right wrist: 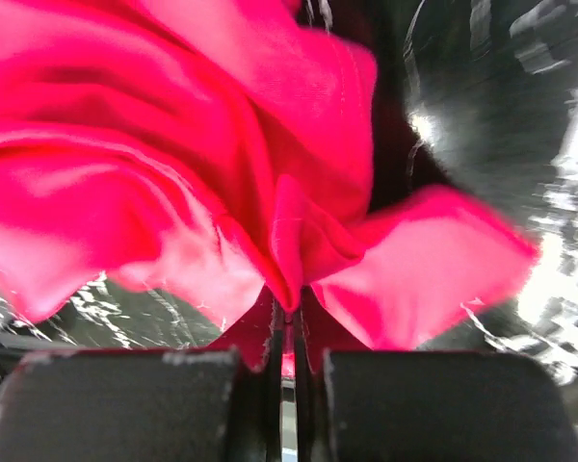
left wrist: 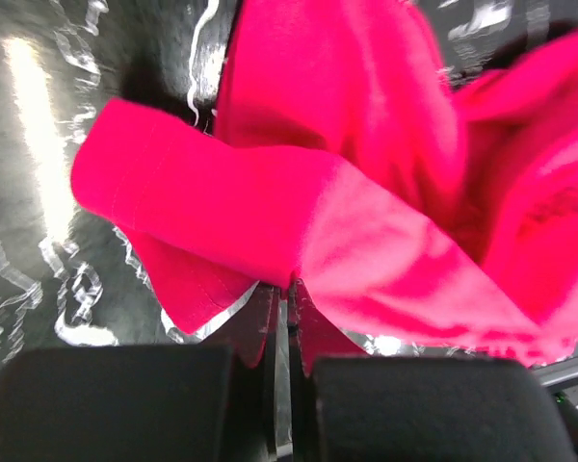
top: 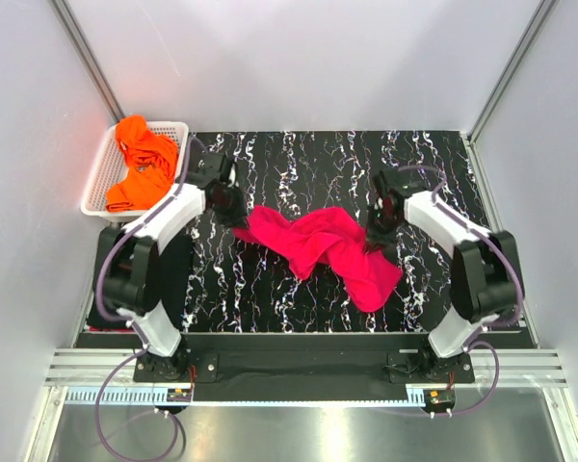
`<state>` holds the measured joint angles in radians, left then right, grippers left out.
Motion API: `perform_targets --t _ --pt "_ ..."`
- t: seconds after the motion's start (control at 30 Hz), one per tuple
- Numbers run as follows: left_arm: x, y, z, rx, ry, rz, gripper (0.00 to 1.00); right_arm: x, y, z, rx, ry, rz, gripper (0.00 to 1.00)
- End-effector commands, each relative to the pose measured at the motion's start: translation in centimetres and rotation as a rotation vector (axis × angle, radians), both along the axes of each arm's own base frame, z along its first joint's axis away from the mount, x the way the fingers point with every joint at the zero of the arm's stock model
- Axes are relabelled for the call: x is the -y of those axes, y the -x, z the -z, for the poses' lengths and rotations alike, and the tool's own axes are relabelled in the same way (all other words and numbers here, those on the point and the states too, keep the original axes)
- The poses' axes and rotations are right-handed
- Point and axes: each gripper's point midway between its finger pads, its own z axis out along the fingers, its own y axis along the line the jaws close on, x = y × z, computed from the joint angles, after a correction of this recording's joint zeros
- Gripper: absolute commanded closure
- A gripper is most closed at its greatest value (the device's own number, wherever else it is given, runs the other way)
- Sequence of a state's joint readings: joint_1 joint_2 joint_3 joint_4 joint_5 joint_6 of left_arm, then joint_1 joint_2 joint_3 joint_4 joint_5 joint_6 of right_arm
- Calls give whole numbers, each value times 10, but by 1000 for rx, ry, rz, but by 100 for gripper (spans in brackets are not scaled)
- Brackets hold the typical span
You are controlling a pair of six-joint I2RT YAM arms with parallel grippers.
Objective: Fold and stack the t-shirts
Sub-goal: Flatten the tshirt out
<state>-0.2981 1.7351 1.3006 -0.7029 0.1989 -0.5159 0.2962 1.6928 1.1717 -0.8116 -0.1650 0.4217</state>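
Observation:
My grippers have the hot pink t-shirt (top: 313,237) sagging crumpled between them, so I should lift it, pull it tight and spread it out from the mat's back edge (top: 313,144) before I fold it.
A hot pink t-shirt (top: 318,245) hangs crumpled between my two grippers above the middle of the black mat. My left gripper (top: 235,214) is shut on its left end; in the left wrist view the cloth (left wrist: 299,192) is pinched at the jaw tips (left wrist: 289,289). My right gripper (top: 376,234) is shut on its right part; in the right wrist view the cloth (right wrist: 202,183) bunches at the jaw tips (right wrist: 291,310). One end of the shirt trails down to the mat at the right (top: 378,284). Orange t-shirts (top: 143,164) lie heaped in the basket.
The white lattice basket (top: 100,173) stands at the table's back left corner, just left of my left arm. The black white-veined mat (top: 318,164) covers the table. Grey walls with metal posts close in the sides and back.

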Motion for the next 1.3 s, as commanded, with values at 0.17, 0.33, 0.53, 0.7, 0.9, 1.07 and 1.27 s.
perform_targets --t 0.17,0.33,0.53,0.7,0.9,1.07,1.27 --pt "-33 11 -173 438 6 -103 100 34 -17 -174 443 67 64 100" --pt "-56 68 -233 643 77 -174 100 40 27 -254 672 -56 104 100" --pt "-87 122 -284 858 132 -283 100 52 78 -303 782 -143 173 100" --pt "-90 108 -295 870 89 -289 100 59 65 -295 763 -79 195 100" --pt "-71 41 -265 696 -20 -229 100 69 7 -276 712 86 238 100" --pt "-56 7 -300 743 6 -203 100 71 -33 -305 771 138 216 100" --pt "-51 9 -334 809 68 -198 100 94 -21 -358 929 199 244 100"
